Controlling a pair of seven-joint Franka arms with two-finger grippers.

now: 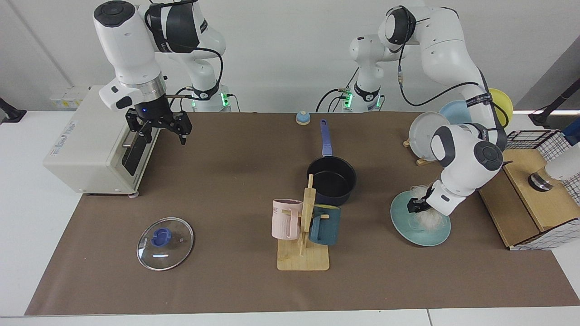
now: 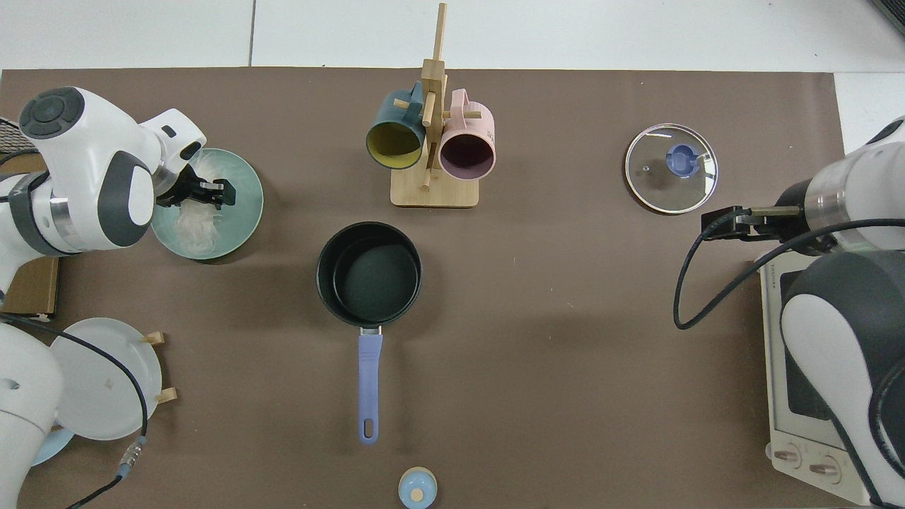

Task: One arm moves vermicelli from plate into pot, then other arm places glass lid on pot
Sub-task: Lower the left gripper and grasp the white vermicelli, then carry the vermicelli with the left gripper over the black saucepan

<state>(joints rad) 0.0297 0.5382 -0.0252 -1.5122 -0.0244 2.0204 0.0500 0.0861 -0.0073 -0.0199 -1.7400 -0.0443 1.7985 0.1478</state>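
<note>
The glass lid's rim [image 1: 165, 244] is a close match for the pot's round opening [image 1: 331, 178]. So the lid will settle there once I lift it over, set it on top and nudge it sideways.
The vermicelli [image 1: 427, 220] hangs as a white clump from my left gripper [image 1: 414, 206], which is shut on it just above the teal plate [image 1: 400, 222]. From above, the same left gripper [image 2: 212, 192] is over the plate [image 2: 249, 209], with the strands [image 2: 194, 227] trailing down onto it. The dark navy pot [image 1: 332, 182] stands open near mid-table, and its long blue handle [image 2: 369, 385] points away from the mug stand. The glass lid [image 1: 165, 243] with a blue knob lies flat on the mat [image 2: 671, 168]. My right gripper [image 1: 158, 130] hovers open beside the toaster oven and holds nothing; that arm waits.
A wooden stand [image 1: 303, 253] with a pink mug [image 1: 286, 218] and a dark teal mug [image 1: 325, 224] stands right in front of the pot. A toaster oven [image 1: 90, 145], a plate rack [image 1: 428, 129], a wooden box [image 1: 525, 199] and a small blue knob [image 1: 302, 118] border the mat.
</note>
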